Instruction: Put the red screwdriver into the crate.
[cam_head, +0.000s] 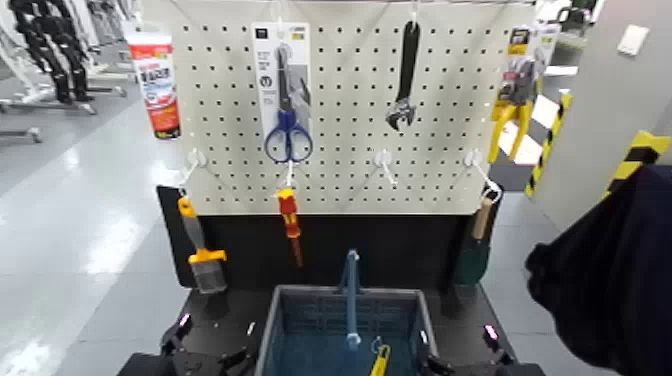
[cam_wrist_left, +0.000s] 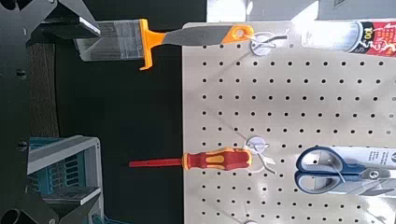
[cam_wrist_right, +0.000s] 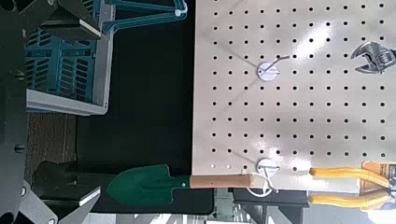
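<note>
The white hook (cam_head: 290, 175) sticks outward to a loose end, so the red screwdriver (cam_head: 289, 212) will slip off that end when I pull the screwdriver away from the pegboard.
The red screwdriver (cam_head: 289, 222) hangs shaft-down from a hook on the white pegboard (cam_head: 340, 170), under the scissors. It also shows in the left wrist view (cam_wrist_left: 210, 161). The grey-blue crate (cam_head: 300, 325) with its upright blue handle (cam_head: 351, 290) stands on the black table just below and right of it. The crate also shows in the left wrist view (cam_wrist_left: 58, 168) and the right wrist view (cam_wrist_right: 65, 65). My left gripper (cam_head: 205, 357) is low beside the crate's left side, open and empty. My right gripper (cam_head: 470, 358) is low beside its right side, open and empty.
On the pegboard hang an orange-handled brush (cam_head: 200, 250), blue scissors (cam_head: 287, 125), a black wrench (cam_head: 404, 80), a green trowel (cam_head: 475, 245), yellow pliers (cam_head: 515, 95) and a red-white tube (cam_head: 155, 80). A yellow item (cam_head: 380, 360) lies in the crate. A dark cloth mass (cam_head: 610, 280) fills the right.
</note>
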